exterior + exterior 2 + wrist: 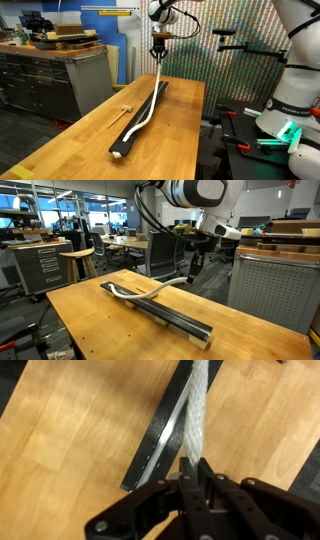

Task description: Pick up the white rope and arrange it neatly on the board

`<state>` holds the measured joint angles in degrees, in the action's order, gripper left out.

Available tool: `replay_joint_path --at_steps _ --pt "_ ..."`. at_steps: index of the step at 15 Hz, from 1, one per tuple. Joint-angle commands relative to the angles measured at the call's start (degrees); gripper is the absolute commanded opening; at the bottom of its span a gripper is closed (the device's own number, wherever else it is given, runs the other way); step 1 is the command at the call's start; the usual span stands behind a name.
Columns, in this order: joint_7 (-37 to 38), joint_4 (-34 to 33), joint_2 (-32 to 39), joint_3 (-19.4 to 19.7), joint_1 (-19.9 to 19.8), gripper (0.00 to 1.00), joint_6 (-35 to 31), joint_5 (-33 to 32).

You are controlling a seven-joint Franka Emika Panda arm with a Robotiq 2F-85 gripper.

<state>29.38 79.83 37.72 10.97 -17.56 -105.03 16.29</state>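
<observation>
The white rope (196, 432) is crooked in my gripper and beside the board, so I should swing it over the board's far end (200, 330), turn it square and lower it.
The white rope (146, 112) lies along the board (131, 137), a long black strip on the wooden table. Its far end rises up into my gripper (160, 57), which is shut on it above the board's far end. In an exterior view the rope (140, 295) runs along the board (185, 324) and lifts toward my gripper (192, 272). In the wrist view the rope (194, 410) hangs from my shut jaws (192, 463) down over the board (160, 435).
A small wooden mallet-like piece (121, 110) lies on the table (70, 140) beside the board. A metal workbench (60, 70) stands beyond the table's side. A slatted panel (275, 290) stands close behind the table's far end.
</observation>
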Motion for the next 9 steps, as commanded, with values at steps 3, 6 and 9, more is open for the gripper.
replay_joint_path --at_steps 3,6,9 --pt "3.88 -7.99 3.62 0.27 -2.28 0.03 4.9 4.22" --pt "5.22 -11.24 6.31 0.06 -2.75 0.03 6.5 4.51" --pt "7.38 -14.94 10.22 -0.06 -3.15 0.03 7.81 4.54"
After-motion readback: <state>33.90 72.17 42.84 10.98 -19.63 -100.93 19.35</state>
